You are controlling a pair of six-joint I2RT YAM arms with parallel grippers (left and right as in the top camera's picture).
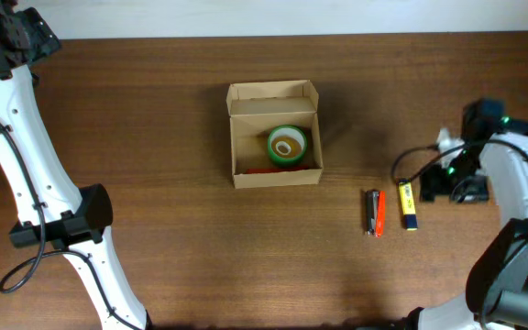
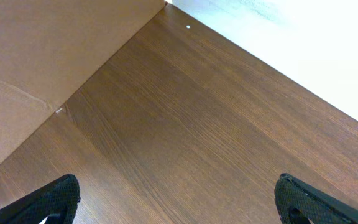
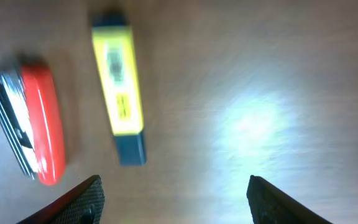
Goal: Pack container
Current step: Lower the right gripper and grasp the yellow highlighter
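I should carry on with my right gripper over the marker (image 1: 408, 201) and close across its width, since a clear gap (image 1: 392, 211) separates the yellow marker from the red-and-black tool.
The container (image 1: 274, 135) is a light-brown cardboard box at the table's middle, lid flap open at the back. A green tape roll (image 1: 288, 144) and something red (image 1: 269, 170) lie inside. A yellow marker with a blue cap (image 1: 409, 205) and a red-and-black tool (image 1: 375, 212) lie right of the box; both show in the right wrist view, the marker (image 3: 118, 86) and the tool (image 3: 33, 121). My right gripper (image 3: 176, 199) is open and empty, just right of the marker. My left gripper (image 2: 179, 199) is open and empty above bare table at the far left back.
The wooden table (image 1: 154, 229) ends at a white edge along the back (image 1: 264, 18). A brown cardboard surface (image 2: 36, 56) fills the upper left of the left wrist view. The left arm (image 1: 26, 174) runs down the table's left side.
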